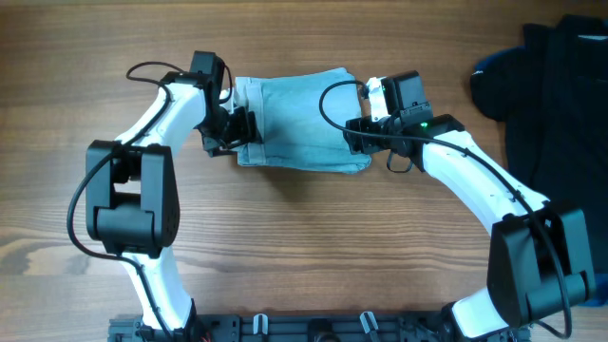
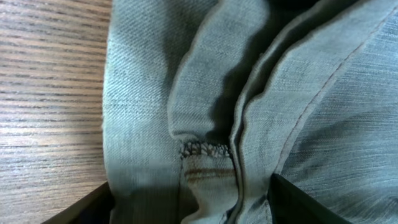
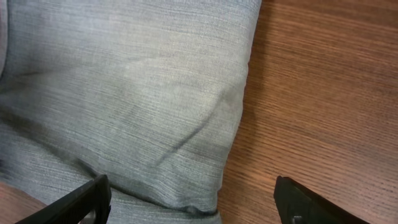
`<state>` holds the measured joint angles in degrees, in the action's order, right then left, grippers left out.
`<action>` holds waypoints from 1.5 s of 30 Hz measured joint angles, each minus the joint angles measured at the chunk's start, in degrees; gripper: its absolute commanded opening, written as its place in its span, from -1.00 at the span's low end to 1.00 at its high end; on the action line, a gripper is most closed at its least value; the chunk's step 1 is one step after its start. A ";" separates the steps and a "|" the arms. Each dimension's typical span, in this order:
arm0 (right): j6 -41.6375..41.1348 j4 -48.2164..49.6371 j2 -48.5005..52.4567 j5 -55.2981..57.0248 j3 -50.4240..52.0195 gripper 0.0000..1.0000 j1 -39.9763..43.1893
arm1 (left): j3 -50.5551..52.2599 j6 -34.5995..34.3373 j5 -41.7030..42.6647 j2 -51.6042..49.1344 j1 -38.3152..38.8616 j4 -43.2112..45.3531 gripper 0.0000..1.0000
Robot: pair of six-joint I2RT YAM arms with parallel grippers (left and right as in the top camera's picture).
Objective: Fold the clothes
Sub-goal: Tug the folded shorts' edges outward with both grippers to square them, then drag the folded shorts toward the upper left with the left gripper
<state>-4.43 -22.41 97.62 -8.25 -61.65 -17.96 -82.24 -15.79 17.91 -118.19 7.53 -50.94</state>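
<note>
Denim layers (image 2: 233,124) lie folded over one another between the open fingers of the robot's left gripper, so I expect the shorts (image 2: 339,118) to slide together as one flat bundle when the robot drags them.
The clothes (image 1: 299,119), light blue denim shorts, lie folded into a compact rectangle at the back middle of the wooden table. My left gripper (image 1: 237,133) is at their left edge and my right gripper (image 1: 359,133) at their right edge. In the left wrist view the left gripper (image 2: 193,211) stands open, its dark fingertips (image 2: 87,208) wide apart over bunched denim folds (image 2: 205,124) and a stitched seam. In the right wrist view the right gripper (image 3: 193,202) is open above the shorts' folded corner (image 3: 124,93), one finger over cloth and the other over bare wood.
A black garment with blue trim (image 1: 560,85) lies heaped at the table's back right. A black rail (image 1: 304,328) runs along the front edge between the two arm bases. Bare wood (image 1: 304,237) lies in front of the shorts.
</note>
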 measured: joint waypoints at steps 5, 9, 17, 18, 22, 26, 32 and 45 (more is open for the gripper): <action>-0.37 -1.90 0.04 0.26 -1.51 0.89 2.34 | -0.28 -5.62 -2.64 0.02 0.37 -1.38 0.39; -0.96 -4.04 0.04 0.42 -4.22 0.96 6.49 | -0.39 -11.87 -4.15 0.11 0.61 -1.99 0.41; -1.40 -7.43 0.04 0.42 -4.22 0.99 11.28 | -0.07 -17.68 -11.47 2.67 0.61 -2.01 0.53; -1.40 -7.43 0.04 0.42 -4.22 0.99 11.54 | 0.39 -17.86 -14.16 5.11 0.52 -3.04 0.53; -2.25 -7.41 0.04 0.42 -4.22 0.99 11.58 | 0.55 -17.33 -19.80 16.52 -0.13 -2.80 -0.92; -3.52 -7.43 0.04 0.44 -4.22 1.00 11.58 | 0.50 -8.41 -16.52 22.62 0.70 5.33 -0.91; -4.39 -6.95 0.04 0.42 -4.22 0.99 11.58 | 0.55 5.16 -8.74 18.93 4.48 20.15 -0.92; -4.57 -6.88 0.04 0.42 -4.22 0.99 11.58 | -0.33 8.46 -11.04 -3.82 5.25 26.95 -0.92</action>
<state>-8.99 -29.30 97.67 -7.84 -65.87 -6.37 -82.56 -7.33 6.87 -122.02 12.78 -23.99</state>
